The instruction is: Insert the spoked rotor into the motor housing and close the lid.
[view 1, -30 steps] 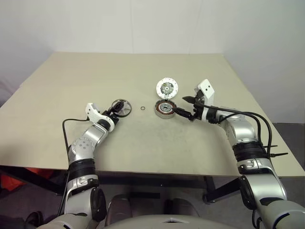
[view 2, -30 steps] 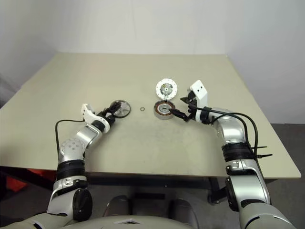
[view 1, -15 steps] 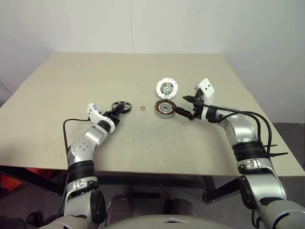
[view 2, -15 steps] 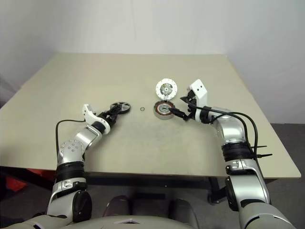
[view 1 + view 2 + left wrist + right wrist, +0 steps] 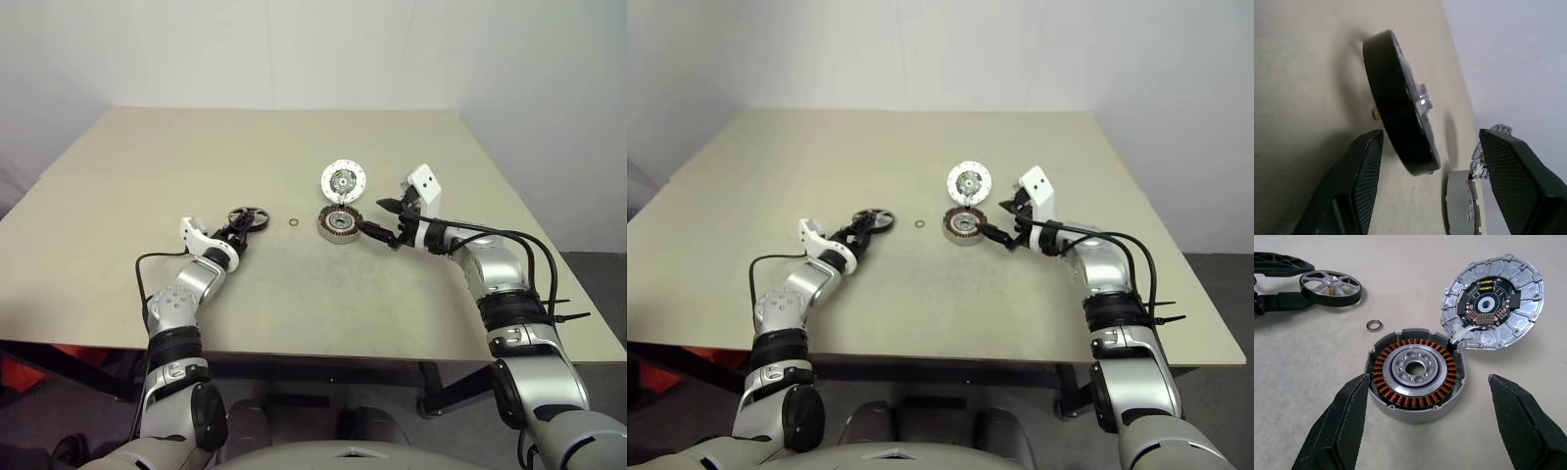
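A brass tip (image 5: 1376,114) shows below the rotor's dark rim. I should expect a toothed stem to be hidden under the spoked rotor (image 5: 249,218) when I pick it up.
The spoked rotor (image 5: 249,217) sits about level, spokes up, over the table left of centre, a dark-rimmed wheel with a bright hub (image 5: 1422,100). My left gripper (image 5: 238,228) is open around its near edge: one finger (image 5: 1359,186) sits low against the rim, the other finger (image 5: 1520,186) stands apart above it. The motor housing (image 5: 1415,415), a grey drum with copper windings, stands open-topped at mid-table. The lid (image 5: 1493,303) lies just behind it, inner side up, touching the housing's rim. My right gripper (image 5: 372,215) is open right beside the housing, its fingers (image 5: 1342,431) level with either side of it.
A tiny loose metal ring (image 5: 294,222) lies on the table between the rotor and the housing. The beige table (image 5: 323,304) ends at its front edge close below both arms. A white wall stands behind the table.
The rotor, tipped up a second ago, is now about level. The left jaws have narrowed around it and the wrist has rolled a little. The right arm has kept still.
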Robot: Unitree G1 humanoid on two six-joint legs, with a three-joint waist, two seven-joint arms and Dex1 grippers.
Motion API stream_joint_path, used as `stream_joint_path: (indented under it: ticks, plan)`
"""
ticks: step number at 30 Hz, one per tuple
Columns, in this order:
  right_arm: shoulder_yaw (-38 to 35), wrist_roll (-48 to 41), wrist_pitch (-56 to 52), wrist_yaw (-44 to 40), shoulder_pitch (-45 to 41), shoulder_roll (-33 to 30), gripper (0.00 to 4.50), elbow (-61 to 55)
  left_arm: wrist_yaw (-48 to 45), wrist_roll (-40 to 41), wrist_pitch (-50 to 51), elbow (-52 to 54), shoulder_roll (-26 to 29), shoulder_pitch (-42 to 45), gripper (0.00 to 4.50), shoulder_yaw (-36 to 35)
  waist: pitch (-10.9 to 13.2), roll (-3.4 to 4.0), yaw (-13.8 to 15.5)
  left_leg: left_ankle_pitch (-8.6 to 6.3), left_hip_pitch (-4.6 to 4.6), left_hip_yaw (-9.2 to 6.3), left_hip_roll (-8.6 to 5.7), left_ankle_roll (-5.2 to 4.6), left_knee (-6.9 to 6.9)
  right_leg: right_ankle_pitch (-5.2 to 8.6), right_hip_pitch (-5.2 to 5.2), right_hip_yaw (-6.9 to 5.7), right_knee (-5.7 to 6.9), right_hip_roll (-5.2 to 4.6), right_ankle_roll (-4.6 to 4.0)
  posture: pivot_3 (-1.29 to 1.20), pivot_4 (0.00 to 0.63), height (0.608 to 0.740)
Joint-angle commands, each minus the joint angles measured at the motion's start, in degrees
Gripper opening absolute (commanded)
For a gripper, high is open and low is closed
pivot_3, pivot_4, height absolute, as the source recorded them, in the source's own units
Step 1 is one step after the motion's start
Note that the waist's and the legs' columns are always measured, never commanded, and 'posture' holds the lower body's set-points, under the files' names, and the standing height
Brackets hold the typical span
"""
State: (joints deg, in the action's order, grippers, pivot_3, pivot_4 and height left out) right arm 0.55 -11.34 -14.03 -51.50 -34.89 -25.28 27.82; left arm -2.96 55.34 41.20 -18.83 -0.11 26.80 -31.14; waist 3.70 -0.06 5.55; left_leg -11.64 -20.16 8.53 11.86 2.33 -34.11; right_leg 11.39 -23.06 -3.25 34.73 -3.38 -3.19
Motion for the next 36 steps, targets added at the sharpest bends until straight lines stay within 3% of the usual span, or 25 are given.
stream_joint_path:
  ticks: [1,7,17,21,28,36]
  plan:
    - [-1.6,-0.9,1.9,-0.2,-1.6,-0.6,4.41,0.0,-0.6,1.3,-0.5,0.6,-0.1,1.3,2.92,-0.1,0.0,0.0,0.0,0.0,0.0,0.0,0.0,0.0,0.0,0.0,0.0,0.0,0.0,0.0,0.0,0.0,0.0,0.74]
    - [-1.5,-0.9,2.2,-0.1,-1.9,-0.5,4.41,0.4,-0.6,1.7,-0.3,0.6,-0.3,1.3,1.12,-0.4,0.0,0.0,0.0,0.0,0.0,0.0,0.0,0.0,0.0,0.01,0.0,0.0,0.0,0.0,0.01,0.0,0.0,0.74]
    - [-1.5,-1.1,1.7,-0.2,-1.5,-0.6,4.41,-0.6,-0.6,2.1,-0.4,1.0,-0.9,0.8,1.12,-0.2,0.0,0.0,0.0,0.0,0.0,0.0,0.0,0.0,0.0,0.01,0.0,0.0,0.0,0.0,0.01,0.0,0.0,0.74]
    - [-1.4,-1.1,1.5,-0.2,-1.3,-0.5,4.41,-1.0,-0.4,2.6,-0.9,1.1,-1.2,0.7,0.37,-0.7,0.0,-0.01,0.0,0.0,0.0,0.0,-0.01,0.0,0.0,0.01,0.0,0.0,-0.01,-0.01,0.01,0.0,0.0,0.74]
    - [-1.8,-2.7,-1.1,0.3,-1.3,0.6,4.41,-3.4,0.4,3.3,-0.6,1.4,-1.2,0.4,0.36,-0.7,0.0,-0.01,0.0,0.0,0.01,0.01,0.0,0.0,0.02,0.02,0.0,0.0,-0.01,0.0,0.02,0.0,0.0,0.74]
    - [0.9,-8.2,-14.0,0.5,1.1,6.1,4.41,-16.7,-2.9,8.9,0.6,6.8,-1.2,-1.0,0.36,-1.6,0.0,-0.02,-0.1,0.0,0.01,0.01,0.02,0.0,0.11,0.01,-0.02,0.0,-0.04,0.02,0.01,0.0,0.0,0.74]
